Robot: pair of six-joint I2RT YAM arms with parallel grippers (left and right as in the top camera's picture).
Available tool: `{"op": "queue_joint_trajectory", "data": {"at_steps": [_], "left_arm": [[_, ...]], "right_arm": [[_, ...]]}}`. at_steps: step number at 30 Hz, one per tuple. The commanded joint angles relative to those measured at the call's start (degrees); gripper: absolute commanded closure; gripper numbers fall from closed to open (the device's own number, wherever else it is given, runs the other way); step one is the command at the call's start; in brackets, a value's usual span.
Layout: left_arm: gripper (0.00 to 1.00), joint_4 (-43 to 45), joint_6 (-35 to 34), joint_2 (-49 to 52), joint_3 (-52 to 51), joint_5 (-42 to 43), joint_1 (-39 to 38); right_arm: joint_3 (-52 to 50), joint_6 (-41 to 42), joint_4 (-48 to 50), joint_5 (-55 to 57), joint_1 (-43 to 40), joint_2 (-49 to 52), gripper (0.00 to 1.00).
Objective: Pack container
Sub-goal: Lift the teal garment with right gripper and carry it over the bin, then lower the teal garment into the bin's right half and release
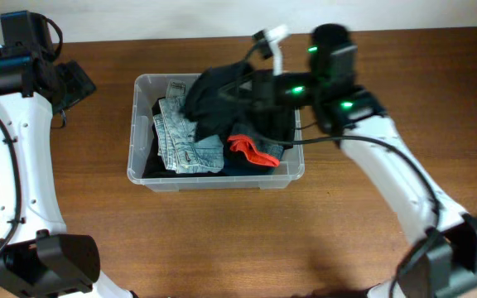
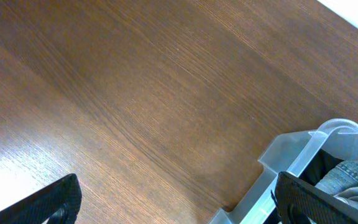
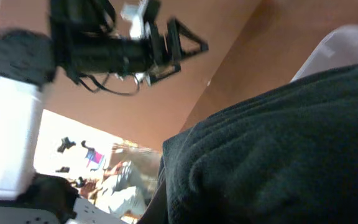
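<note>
The black garment (image 1: 211, 101) is hanging inside the bin's sides. My right gripper should keep lowering it until it rests on the folded jeans (image 1: 190, 147), and then let go.
The container (image 1: 214, 180) is a clear plastic bin at the table's middle. It holds folded jeans (image 1: 185, 136), dark clothes and a red-orange piece (image 1: 251, 149). My right gripper (image 1: 251, 89) is over the bin's far right part, shut on a black garment (image 1: 214, 95) that hangs bunched over the bin's back half. The black garment (image 3: 278, 143) covers the lower right of the right wrist view and hides the fingers. My left gripper (image 1: 77, 83) is open and empty over bare table left of the bin. In the left wrist view, the open left gripper (image 2: 179, 202) is beside the bin's corner (image 2: 297, 152), where the jeans (image 2: 347, 174) show.
The brown wooden table (image 1: 81, 190) surrounds the bin. The right arm's white links (image 1: 404, 190) run down the right side, and the left arm's links (image 1: 15, 165) run down the left edge. A pale wall lies beyond the table's far edge.
</note>
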Motion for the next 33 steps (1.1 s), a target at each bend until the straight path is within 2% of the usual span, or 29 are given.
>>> {"op": "queue_joint_trajectory", "data": {"at_steps": [1,15,20,22,26,27,30,31,33], "left_arm": [[0.01,-0.07,-0.55,-1.14,0.35,-0.22,0.09],[0.01,-0.07,-0.55,-1.14,0.35,-0.24,0.09],[0.01,-0.07,-0.55,-1.14,0.35,-0.22,0.09],[0.01,-0.07,-0.55,-1.14,0.35,-0.24,0.09],[0.01,-0.07,-0.55,-1.14,0.35,-0.24,0.09],[0.01,-0.07,-0.55,-1.14,0.35,-0.22,0.09],[0.01,-0.07,-0.55,-1.14,0.35,-0.22,0.09],[0.01,-0.07,-0.52,-1.14,0.35,-0.22,0.09],[0.01,-0.07,-0.52,-1.14,0.35,-0.24,0.09]], "right_arm": [[0.94,-0.24,1.73,0.15,1.77,3.10,0.96],[0.94,-4.59,1.97,-5.11,0.57,15.45,0.93],[0.94,-4.74,-1.14,-4.87,-2.75,16.04,0.66],[0.94,-4.76,-3.06,-4.87,-4.55,16.04,0.66],[0.94,-4.79,-5.29,-4.63,-6.91,16.02,0.53],[0.94,-4.79,-5.29,-4.42,-7.10,16.02,0.47],[0.94,-4.76,-5.31,-2.64,-7.28,16.00,0.10],[0.94,-4.76,-5.35,-2.25,-7.26,16.00,0.02],[0.94,-4.79,-5.73,-1.40,-7.21,16.00,0.02]]}}
